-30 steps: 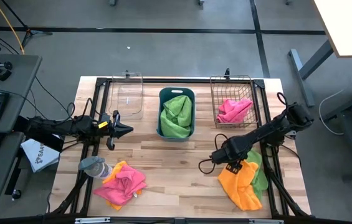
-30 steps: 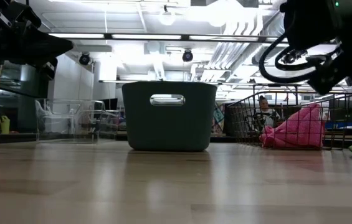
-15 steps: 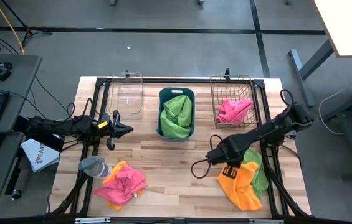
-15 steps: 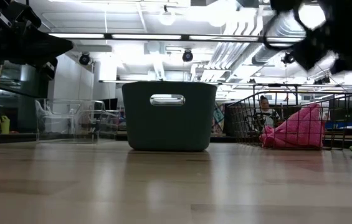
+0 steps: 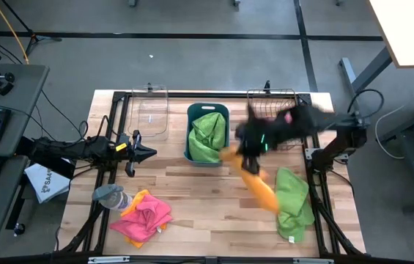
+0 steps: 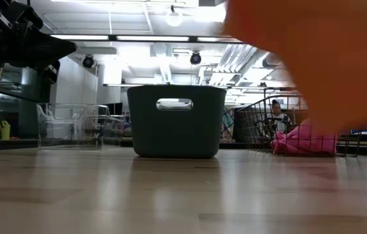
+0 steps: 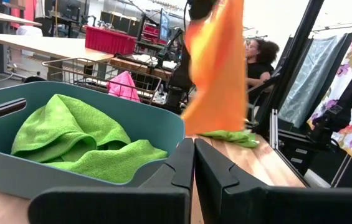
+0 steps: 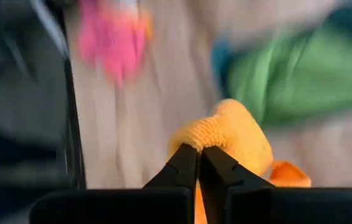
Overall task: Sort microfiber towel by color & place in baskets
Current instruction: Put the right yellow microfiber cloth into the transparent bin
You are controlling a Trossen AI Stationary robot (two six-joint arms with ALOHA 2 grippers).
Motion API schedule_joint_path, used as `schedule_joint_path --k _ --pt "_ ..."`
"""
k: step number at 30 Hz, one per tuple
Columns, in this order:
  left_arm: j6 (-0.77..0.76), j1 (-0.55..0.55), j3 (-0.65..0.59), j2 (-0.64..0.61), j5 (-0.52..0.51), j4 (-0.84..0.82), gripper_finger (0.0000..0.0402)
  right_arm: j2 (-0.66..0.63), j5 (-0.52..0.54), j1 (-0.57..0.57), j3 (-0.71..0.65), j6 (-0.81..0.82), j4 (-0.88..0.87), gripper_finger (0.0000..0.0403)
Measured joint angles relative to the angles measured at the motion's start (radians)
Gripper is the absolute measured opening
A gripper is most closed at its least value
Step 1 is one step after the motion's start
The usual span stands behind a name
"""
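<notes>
The empty clear bin (image 5: 149, 115) is on the other side of the teal tub from my right gripper, so I should first pass the orange towel (image 5: 259, 186) to my left gripper.
My right gripper (image 5: 245, 150) is shut on an orange towel (image 5: 254, 183) and hangs over the table between the teal tub (image 5: 190, 150) and the wire-mesh basket (image 5: 271, 95). The tub holds a green towel (image 5: 207, 136). A pink towel (image 6: 300, 143) lies in the wire basket. The clear bin (image 5: 152, 110) stands at the far left. Another green towel (image 5: 292, 202) lies flat on the table at the right. A pink towel (image 5: 145, 214) lies near the front left. My left gripper (image 5: 146, 152) waits shut, left of the tub. My right gripper pinches a bunched fold of the orange towel (image 8: 228, 134) between its two fingers; one layer or several, I cannot tell. The towel hangs slack below the gripper (image 7: 216, 68), lifted off the green towel on the table.
A clear plastic bottle (image 5: 110, 194) stands beside the pink towel at the front left. Black frame rails (image 5: 108, 176) run along both sides of the table. Bare wood (image 5: 207, 205) shows in the middle front. A person (image 7: 260, 53) sits beyond the table.
My right gripper has shut on the orange towel at the table's right, then risen and swung fast toward the far left, toward the teal tub. The orange towel has been lifted clear and now hangs. The green towel under it has stayed on the table, now uncovered.
</notes>
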Motion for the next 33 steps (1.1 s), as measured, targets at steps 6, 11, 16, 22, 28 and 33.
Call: schedule_joint_path --k 6,11,16,22,28,33 --pt "0.000 0.000 0.000 0.000 0.000 0.000 0.0000 0.007 -0.116 -0.209 0.144 -0.198 0.425 0.0001" --pt "0.000 0.000 0.000 0.000 0.000 0.000 0.0000 0.062 -0.278 -0.339 0.148 -0.196 0.813 0.0000" --pt "0.000 0.000 0.000 0.000 0.000 0.000 0.0000 0.117 -0.319 -0.396 0.146 -0.176 0.864 0.0000" --pt "0.000 0.000 0.000 0.000 0.000 0.000 0.0000 0.123 -0.328 -0.402 0.146 -0.176 0.815 0.0000" --pt "0.000 0.000 0.000 0.000 -0.002 0.025 0.0000 0.114 -0.330 -0.380 0.177 -0.134 0.739 0.0000" --pt "-0.126 0.000 0.000 0.000 0.027 0.189 0.0000 0.112 -0.323 -0.335 0.226 -0.142 0.644 0.0000"
